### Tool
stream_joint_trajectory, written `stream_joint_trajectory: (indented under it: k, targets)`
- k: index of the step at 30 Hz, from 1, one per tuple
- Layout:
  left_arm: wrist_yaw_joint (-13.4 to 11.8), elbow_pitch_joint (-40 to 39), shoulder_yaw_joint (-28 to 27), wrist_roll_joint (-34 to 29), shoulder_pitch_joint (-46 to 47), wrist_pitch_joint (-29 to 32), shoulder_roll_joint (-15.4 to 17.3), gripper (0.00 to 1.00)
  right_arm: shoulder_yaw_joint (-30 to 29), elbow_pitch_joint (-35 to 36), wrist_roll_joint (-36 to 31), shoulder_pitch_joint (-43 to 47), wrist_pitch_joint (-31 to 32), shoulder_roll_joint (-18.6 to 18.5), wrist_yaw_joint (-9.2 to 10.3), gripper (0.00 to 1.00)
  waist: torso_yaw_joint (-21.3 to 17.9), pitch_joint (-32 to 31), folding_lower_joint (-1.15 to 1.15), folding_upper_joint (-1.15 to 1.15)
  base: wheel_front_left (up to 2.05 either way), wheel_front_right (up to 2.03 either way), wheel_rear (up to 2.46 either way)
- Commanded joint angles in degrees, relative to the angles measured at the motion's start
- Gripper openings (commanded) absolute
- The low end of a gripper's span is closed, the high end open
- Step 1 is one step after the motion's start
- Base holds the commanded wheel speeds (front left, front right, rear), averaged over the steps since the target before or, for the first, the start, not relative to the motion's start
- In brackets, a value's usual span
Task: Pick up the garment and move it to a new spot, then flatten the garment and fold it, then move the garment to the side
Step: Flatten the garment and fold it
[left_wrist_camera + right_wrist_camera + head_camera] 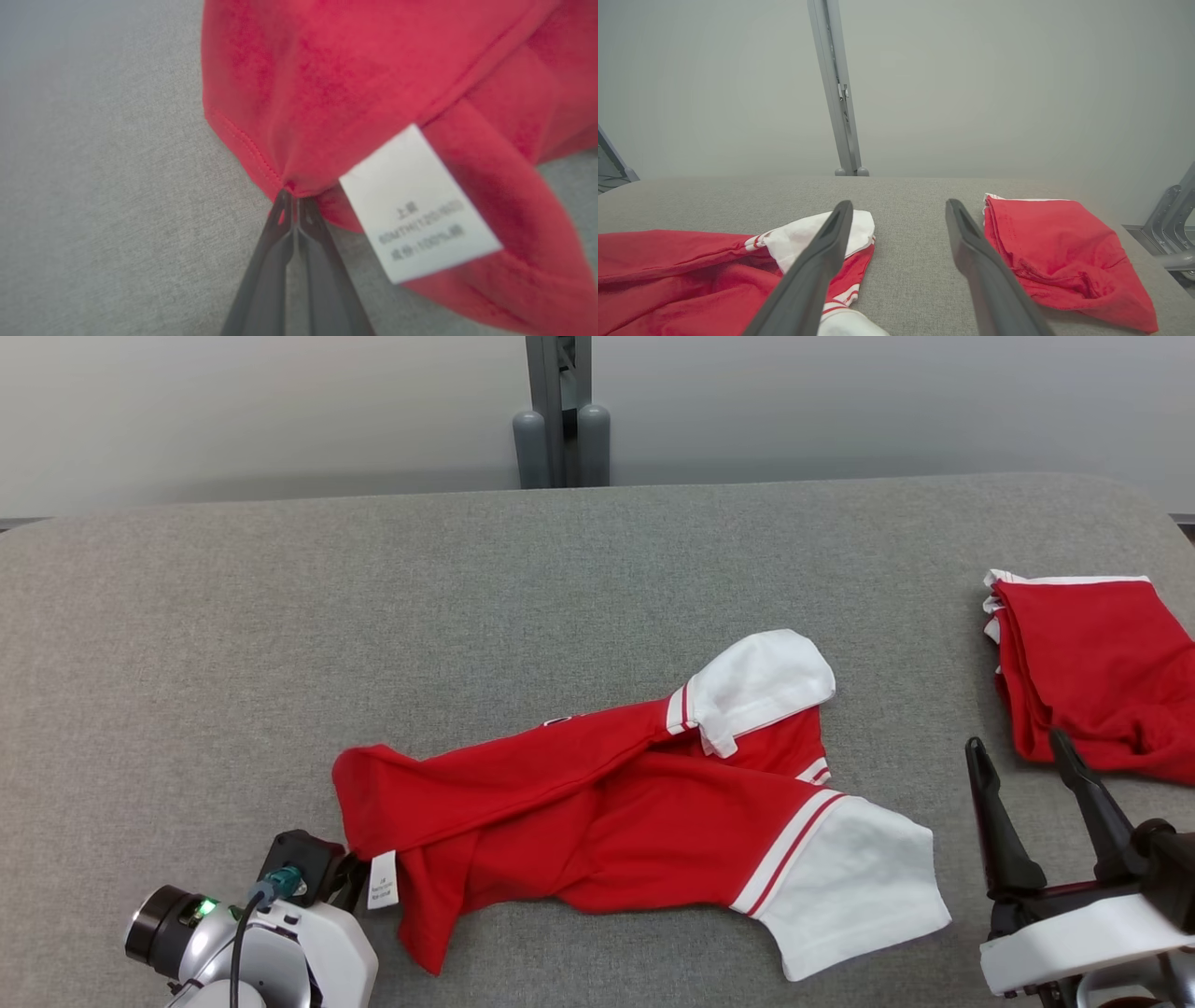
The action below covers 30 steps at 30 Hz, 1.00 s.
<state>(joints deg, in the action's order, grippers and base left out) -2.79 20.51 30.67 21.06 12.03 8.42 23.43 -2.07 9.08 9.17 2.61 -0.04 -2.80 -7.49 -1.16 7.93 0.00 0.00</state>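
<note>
A sliver of black-and-white print (556,721) shows over the red garment's far edge (661,818). I should expect hidden letters when I lift the garment and spread it out.
A red garment (597,803) with white sleeves lies crumpled across the middle of the grey table (280,616); a white care label (384,879) hangs at its near-left hem. My left gripper (292,193) is shut on that red hem (261,158), right beside the label (420,210). In the head view its fingers (350,873) sit at the garment's lower-left corner. My right gripper (1018,751) stands open above the table at the right, nothing between its fingers, between the garment's white sleeve (817,233) and another red cloth.
A folded red cloth (1092,672) with a white edge lies at the table's right side, also in the right wrist view (1059,256). A grey post (558,411) stands behind the far edge. A metal frame (1171,224) shows at the right.
</note>
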Motion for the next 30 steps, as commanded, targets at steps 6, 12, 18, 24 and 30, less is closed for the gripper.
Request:
stream_joint_trajectory:
  k: [6,12,18,24,30]
  targets:
    - [-1.4,-0.5,-0.9,0.2,0.4,-0.9,0.5,0.0,-1.8,0.9,0.5,-1.5,-0.4,-0.3,-0.02,1.0,0.4,0.1,0.0,0.0,0.0,0.0,0.0]
    - [-2.2,-2.0,-1.0,0.5,0.9,-0.3,0.8,0.0,-0.7,-3.7,2.6,-6.8,3.1,-3.3,-0.02,1.0,1.3,1.0,0.0,0.0,0.0,0.0,0.0]
    - [-1.1,-3.2,0.4,-0.4,3.6,0.1,0.0,0.0,2.2,-13.2,5.4,-13.0,4.9,-8.7,-0.02,1.0,4.5,4.1,0.0,0.0,0.0,0.0,0.0]
    - [-0.4,-2.8,1.5,-1.2,6.7,-0.9,-1.5,0.0,6.1,-21.3,7.5,-18.2,3.9,-10.4,-0.02,1.0,7.0,8.6,0.0,0.0,0.0,0.0,0.0]
    - [0.0,-1.0,2.1,-1.3,8.5,-2.1,-2.2,0.0,9.6,-28.6,8.7,-22.9,1.6,-11.1,-0.02,1.0,8.6,10.7,0.0,0.0,0.0,0.0,0.0]
